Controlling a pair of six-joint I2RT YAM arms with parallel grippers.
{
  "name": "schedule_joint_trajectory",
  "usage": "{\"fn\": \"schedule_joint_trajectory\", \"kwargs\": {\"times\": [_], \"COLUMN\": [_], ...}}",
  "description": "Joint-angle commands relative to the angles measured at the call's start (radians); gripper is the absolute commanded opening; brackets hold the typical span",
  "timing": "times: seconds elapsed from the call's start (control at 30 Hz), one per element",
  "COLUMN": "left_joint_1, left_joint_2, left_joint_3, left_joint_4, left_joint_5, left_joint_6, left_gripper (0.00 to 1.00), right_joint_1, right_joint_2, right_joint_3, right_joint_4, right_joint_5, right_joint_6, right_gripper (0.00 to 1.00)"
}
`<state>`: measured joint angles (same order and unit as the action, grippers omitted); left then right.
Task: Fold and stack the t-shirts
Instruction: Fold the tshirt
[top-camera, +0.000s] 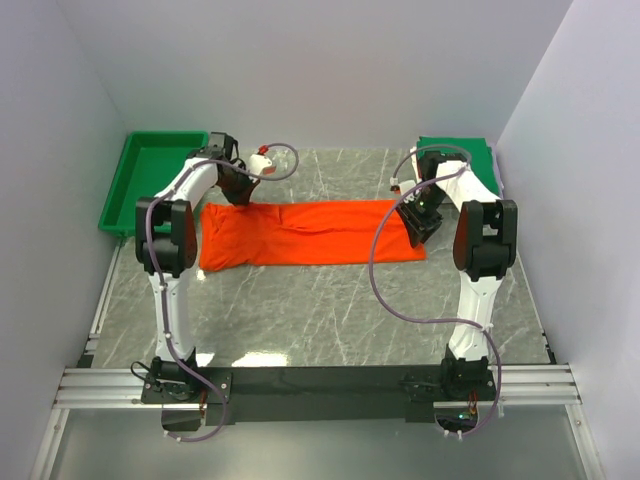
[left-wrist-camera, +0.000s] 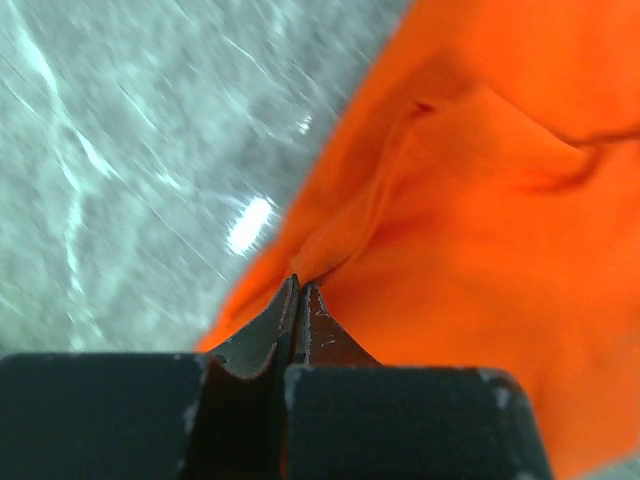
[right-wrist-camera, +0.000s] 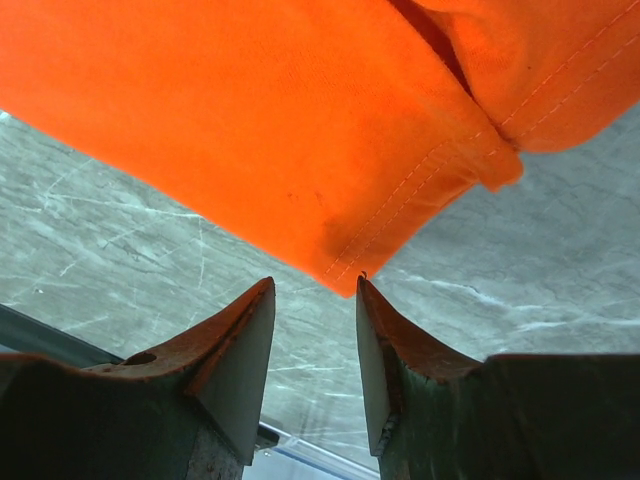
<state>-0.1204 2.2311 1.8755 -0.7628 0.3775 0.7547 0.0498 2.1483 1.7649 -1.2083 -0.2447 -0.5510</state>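
Observation:
Next, my left gripper shifts from its corner to the t-shirt's raised fold (top-camera: 279, 213) before I turn it front to back, because the orange-red t-shirt (top-camera: 325, 232) is a crosswise strip.
A bright orange-red t-shirt (top-camera: 310, 232) lies on the marble table as a long flat strip running left to right. My left gripper (top-camera: 240, 190) is at the strip's far left corner. In the left wrist view its jaws (left-wrist-camera: 298, 287) are shut on a puckered fold of the orange cloth (left-wrist-camera: 480, 230). My right gripper (top-camera: 418, 226) hovers at the strip's right end. In the right wrist view it (right-wrist-camera: 315, 287) is open with nothing between its fingers, and the stitched hem corner (right-wrist-camera: 350, 275) sits just ahead of the tips. A green folded shirt (top-camera: 462, 153) lies at the back right, partly hidden by the right arm.
A rigid green tray (top-camera: 150, 172) stands at the back left corner. White walls close in the table on the left, back and right. Bare marble (top-camera: 330, 310) stretches between the shirt and the arm bases.

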Motion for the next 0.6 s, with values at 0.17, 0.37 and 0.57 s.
{"fn": "schedule_joint_trajectory", "kwargs": {"times": [0.17,0.37,0.57], "left_joint_1": [-0.062,-0.1,-0.104], "left_joint_2": [-0.22,-0.283,-0.274], "left_joint_3": [-0.142,-0.303,-0.409], "left_joint_4": [-0.115,-0.101,-0.081], "left_joint_5": [-0.019,-0.011,-0.035], "left_joint_6": [-0.141,-0.184,-0.166], "left_gripper": [0.01,0.01,0.17], "right_joint_1": [0.004,0.002,0.012], "right_joint_2": [-0.011,0.005,0.024], "right_joint_3": [-0.007,0.027,0.102], "right_joint_4": [0.007,-0.002,-0.019], "right_joint_5": [0.007,-0.011,-0.059], "right_joint_6": [-0.018,-0.017,-0.006], "right_gripper": [0.45,0.45,0.45]}}
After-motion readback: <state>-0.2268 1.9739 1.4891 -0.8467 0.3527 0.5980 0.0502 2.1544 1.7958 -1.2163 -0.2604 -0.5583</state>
